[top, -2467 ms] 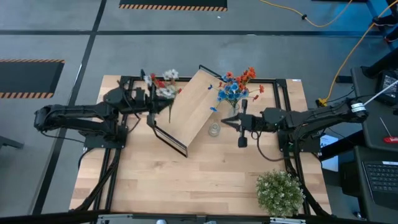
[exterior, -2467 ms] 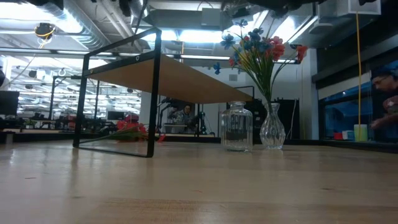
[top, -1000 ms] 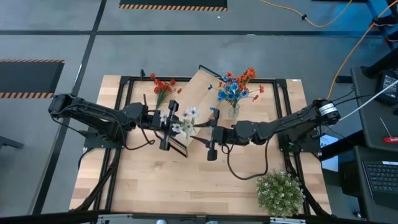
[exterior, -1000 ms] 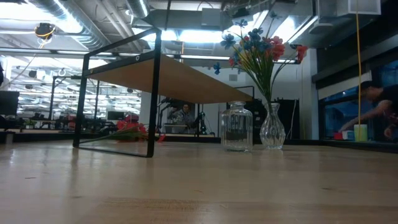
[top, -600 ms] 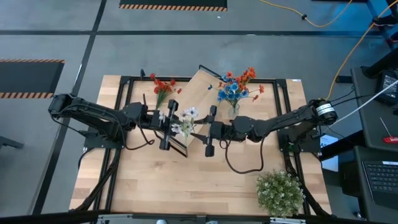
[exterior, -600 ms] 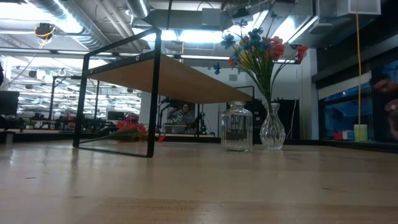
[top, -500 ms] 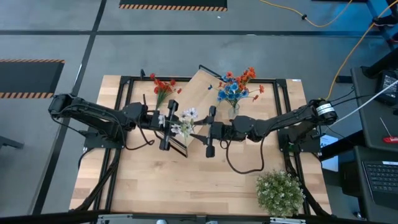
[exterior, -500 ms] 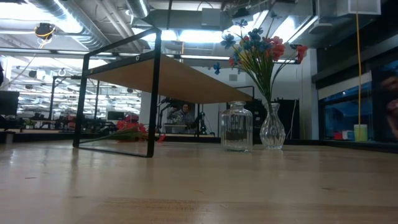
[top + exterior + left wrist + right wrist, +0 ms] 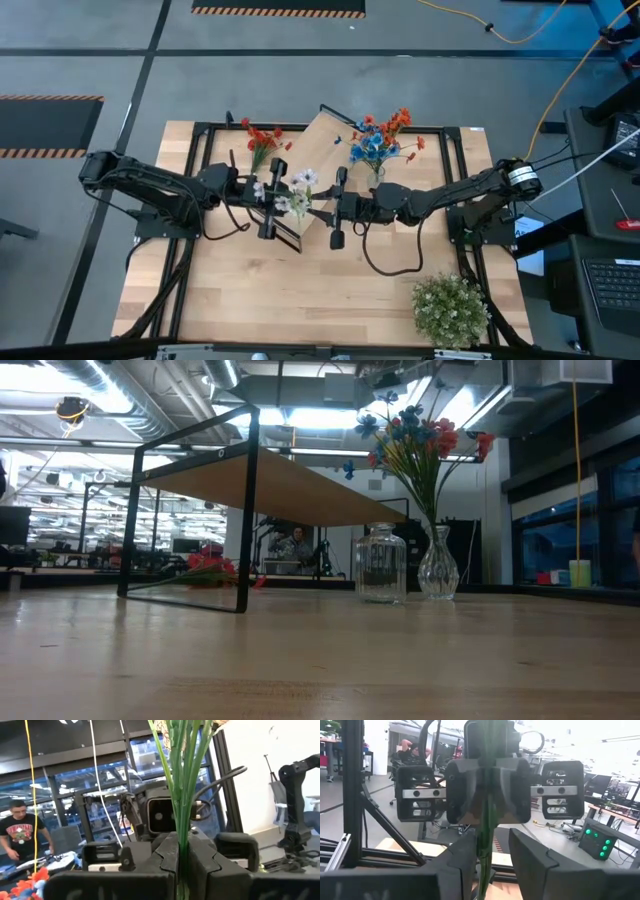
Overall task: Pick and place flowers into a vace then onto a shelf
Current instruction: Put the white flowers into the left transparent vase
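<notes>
The empty jar (image 9: 381, 566) is standing on the other side of the shelf from my left gripper, so my right gripper should grab the white flowers' stems (image 9: 485, 840) and lower them into the jar.
My left gripper (image 9: 283, 197), reaching in from the table's left, is shut on a sprig of white flowers (image 9: 298, 185) above the near end of the shelf (image 9: 325, 150). My right gripper (image 9: 320, 207) faces it from the right and is open. Its fingers stand on either side of the green stems (image 9: 486, 835), just below the left fingers; whether they touch the stems does not show. A glass vase (image 9: 437, 565) with blue and red flowers (image 9: 420, 440) stands on the table beside the shelf. Red flowers (image 9: 262, 138) lie on the table at the far left. My left gripper pinches the bundle of thin green stems (image 9: 181, 842) between its two fingers. The fingers come nearly level from the table's left and lie across the stems. The stems stand upright with the blossoms above the fingers, and the sprig is lifted clear of the table.
The shelf's light-wood board (image 9: 270, 485) rests on a black wire frame and slants across the far middle of the table. An empty glass jar (image 9: 381, 565) stands next to the vase. A bushy green plant (image 9: 450, 310) sits at the near right corner.
My right gripper has moved a little toward the table's left, closing in on the stems held by my left gripper. The white flowers and my left gripper have stayed almost still.
</notes>
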{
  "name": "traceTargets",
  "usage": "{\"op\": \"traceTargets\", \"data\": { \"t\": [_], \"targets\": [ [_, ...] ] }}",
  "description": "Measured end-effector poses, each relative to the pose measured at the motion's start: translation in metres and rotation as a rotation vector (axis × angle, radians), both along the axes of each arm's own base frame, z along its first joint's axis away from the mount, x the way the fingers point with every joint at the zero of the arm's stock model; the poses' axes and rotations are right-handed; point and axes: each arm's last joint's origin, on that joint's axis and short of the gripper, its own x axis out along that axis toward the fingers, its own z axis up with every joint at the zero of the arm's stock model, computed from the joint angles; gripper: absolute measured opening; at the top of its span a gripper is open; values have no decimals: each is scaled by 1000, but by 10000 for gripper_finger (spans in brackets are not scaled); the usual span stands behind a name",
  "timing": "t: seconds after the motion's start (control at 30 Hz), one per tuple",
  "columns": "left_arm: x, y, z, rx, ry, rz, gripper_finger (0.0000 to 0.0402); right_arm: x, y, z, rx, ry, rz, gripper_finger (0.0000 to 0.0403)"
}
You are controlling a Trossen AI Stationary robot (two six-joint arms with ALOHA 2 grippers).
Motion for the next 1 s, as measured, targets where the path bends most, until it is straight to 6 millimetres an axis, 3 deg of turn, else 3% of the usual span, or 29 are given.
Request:
{"op": "traceTargets", "data": {
  "t": [0.47,0.7,1.0],
  "targets": [
    [7,2,-6,22,2,17,13,0,0,0,-3,2,14,10],
    [5,2,-6,2,29,15,22,0,0,-1,-5,6,15,8],
    [-9,5,-1,-13,116,84,89,0,0,0,-9,0,10,6]
  ]
}}
